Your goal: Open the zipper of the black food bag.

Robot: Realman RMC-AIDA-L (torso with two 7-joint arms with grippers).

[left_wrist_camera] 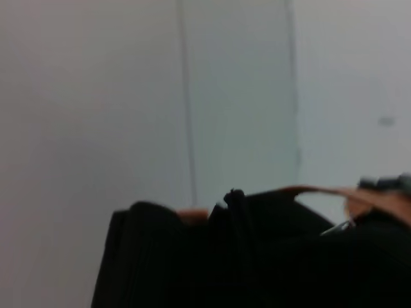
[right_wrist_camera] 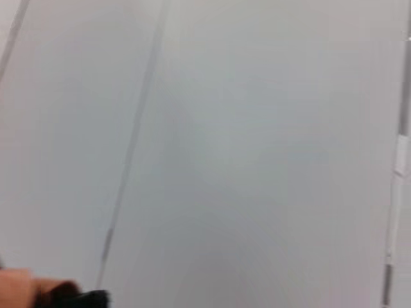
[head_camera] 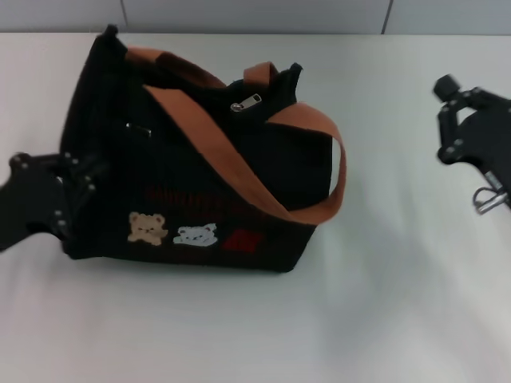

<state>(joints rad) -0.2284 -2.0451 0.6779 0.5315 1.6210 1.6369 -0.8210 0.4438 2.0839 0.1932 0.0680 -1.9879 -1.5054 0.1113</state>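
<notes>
The black food bag (head_camera: 200, 179) is too far over on my left gripper's side, so I should use my left gripper to push the bag's near end (head_camera: 85, 120) toward the middle and then move away.
The black food bag (head_camera: 200, 175) stands on the white table, left of centre, with bear patches on its front and orange-brown straps (head_camera: 239, 152) draped over it. Its top zipper runs along the mouth, and the silver pull tab (head_camera: 245, 103) lies near the bag's far right end. My left gripper (head_camera: 76, 195) rests against the bag's left end, dark against the black fabric. My right gripper (head_camera: 444, 118) hovers open at the far right, well apart from the bag. In the left wrist view the bag (left_wrist_camera: 244, 256) shows close up, with the pull tab (left_wrist_camera: 338, 226) glinting.
A smaller silver pull (head_camera: 140, 128) sits on the bag's front pocket. The white table (head_camera: 383, 303) stretches in front of and to the right of the bag. A pale wall (head_camera: 255, 14) runs behind it.
</notes>
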